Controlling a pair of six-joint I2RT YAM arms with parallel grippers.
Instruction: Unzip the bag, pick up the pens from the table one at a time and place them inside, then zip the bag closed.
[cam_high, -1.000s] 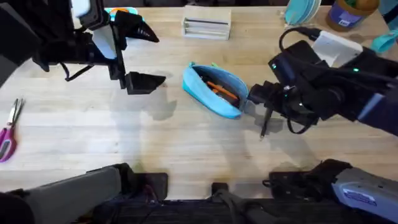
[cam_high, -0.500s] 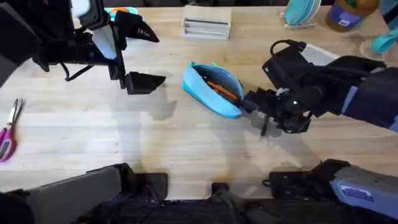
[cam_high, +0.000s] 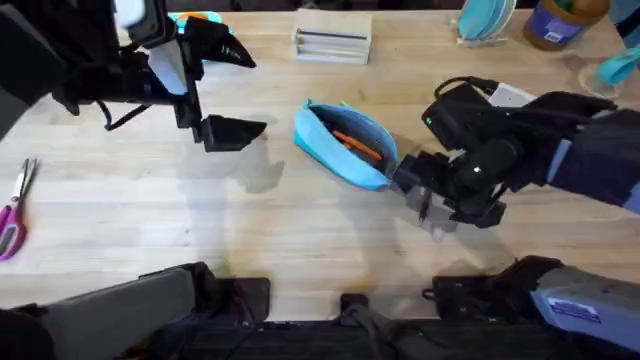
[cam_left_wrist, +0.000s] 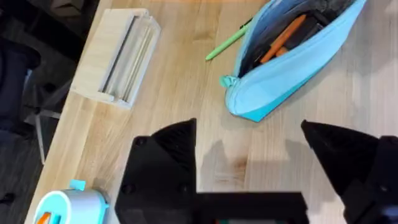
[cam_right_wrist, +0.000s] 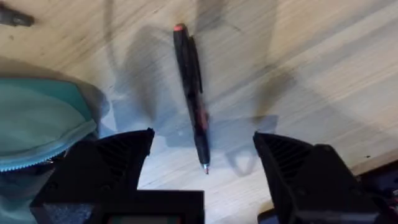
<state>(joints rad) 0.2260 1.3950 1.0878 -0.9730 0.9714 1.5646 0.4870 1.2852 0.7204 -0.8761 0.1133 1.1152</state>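
The bag's long opening (cam_high: 352, 139) is wide open, its sides apart, so I expect the black pen to settle fully inside beside the orange items when I lower it.
The light blue bag (cam_high: 345, 146) lies unzipped at mid table, with orange items showing inside it (cam_left_wrist: 292, 56). In the left wrist view a green pen (cam_left_wrist: 230, 42) lies on the table just beyond the bag. A black pen (cam_right_wrist: 191, 93) lies on the wood next to the bag's right end. My right gripper (cam_right_wrist: 202, 155) is open and hangs low over this pen, one finger on each side, not touching it. In the overhead view the right gripper (cam_high: 432, 203) covers most of the pen. My left gripper (cam_high: 228, 90) is open and empty, held to the left of the bag (cam_left_wrist: 249, 162).
Pink-handled scissors (cam_high: 12, 215) lie at the left edge. A wooden block (cam_high: 332, 42) sits at the back centre, also seen in the left wrist view (cam_left_wrist: 118, 56). A teal toy (cam_left_wrist: 68, 205) stands near it. Teal dishes (cam_high: 485, 20) and a jar (cam_high: 560, 20) are at the back right.
My right gripper has moved toward the table's front and settled lower over the black pen, which now shows less in the overhead view. The left arm and the bag have not moved.
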